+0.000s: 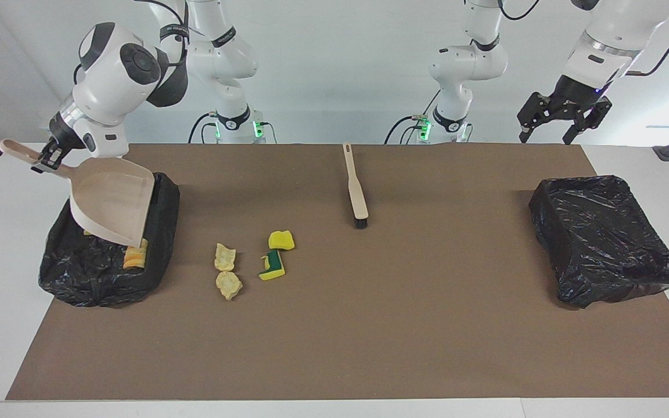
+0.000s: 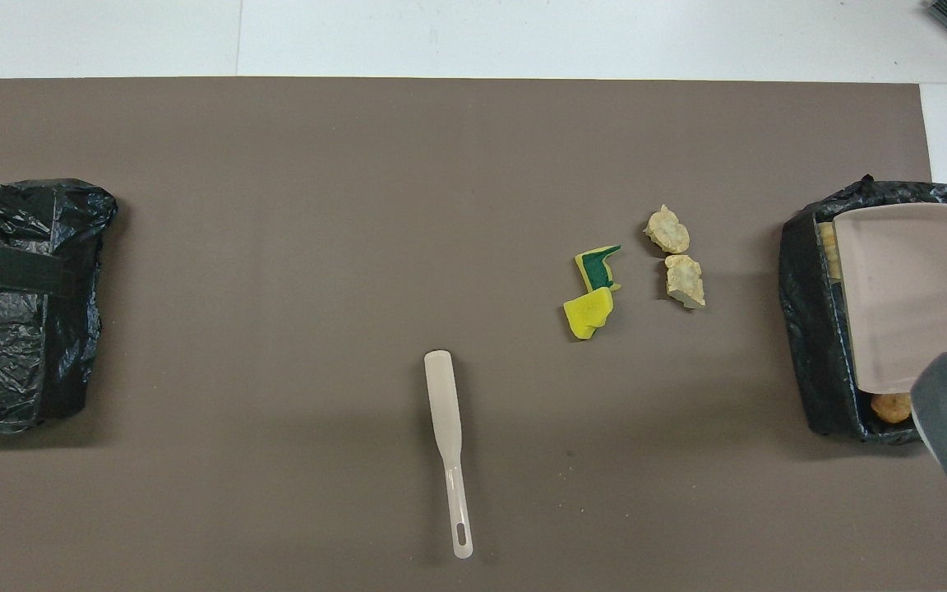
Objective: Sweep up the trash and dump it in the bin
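Loose scraps [image 2: 891, 406] already lie in the bin below the tilted dustpan [image 2: 919, 296]. I expect the next load to slide off and leave the dustpan empty when I tip it.
My right gripper [image 1: 44, 159] is shut on the handle of the beige dustpan [image 1: 114, 203]. It holds the pan tilted, mouth down, over the black-lined bin [image 1: 67, 273] at the right arm's end. In that bin lie a yellow-orange scrap [image 1: 136, 254] and an orange-brown lump [image 2: 890, 406]. On the mat beside the bin lie a yellow sponge [image 1: 281, 240], a yellow-and-green sponge [image 1: 272, 266] and two pale beige lumps [image 1: 225, 256] [image 1: 229, 284]. The beige brush [image 1: 356, 187] lies on the mat, nearer to the robots than the scraps. My left gripper [image 1: 546, 136] is open and empty, raised over the left arm's end.
A second black-lined bin [image 1: 601, 238] stands at the left arm's end of the brown mat [image 1: 369, 337]. The brush's bristle end points away from the robots. White table shows around the mat.
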